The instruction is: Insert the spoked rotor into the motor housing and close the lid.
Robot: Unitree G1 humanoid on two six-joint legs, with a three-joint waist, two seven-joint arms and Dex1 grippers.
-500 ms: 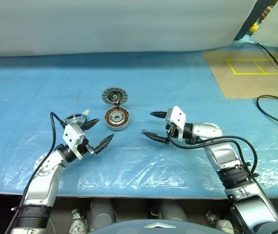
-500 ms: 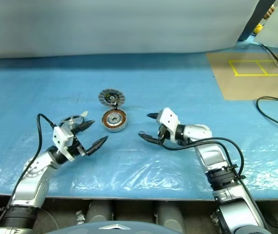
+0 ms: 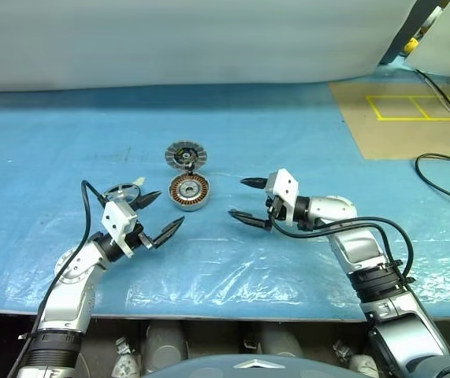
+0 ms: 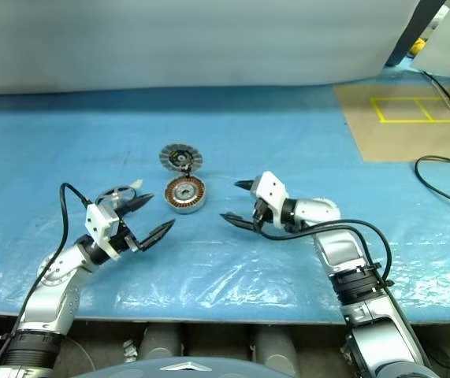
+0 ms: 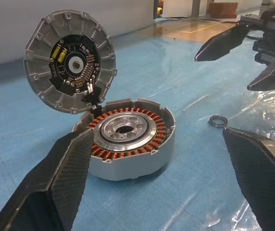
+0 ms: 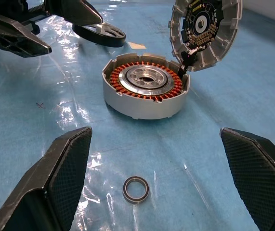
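Note:
The silver hub has a round open hole in its middle. The small dark ring should go down inside when I press from above.
The motor housing sits on the blue sheet, its copper windings and silver hub showing. Its lid stands open on the far rim, with the striped inside facing me. The spoked rotor lies flat to the left of the housing, just behind my left gripper's upper finger; it also appears as a dark wheel. My left gripper is open and empty, pointing at the housing from the left. My right gripper is open and empty, pointing at it from the right.
A small dark bearing ring lies on the sheet between the right gripper and the housing. A brown board with yellow tape and a black cable are at the far right. The table's front edge runs below both arms.
My right gripper has edged slightly left, toward the housing. The left arm, housing, lid and rotor have kept still.

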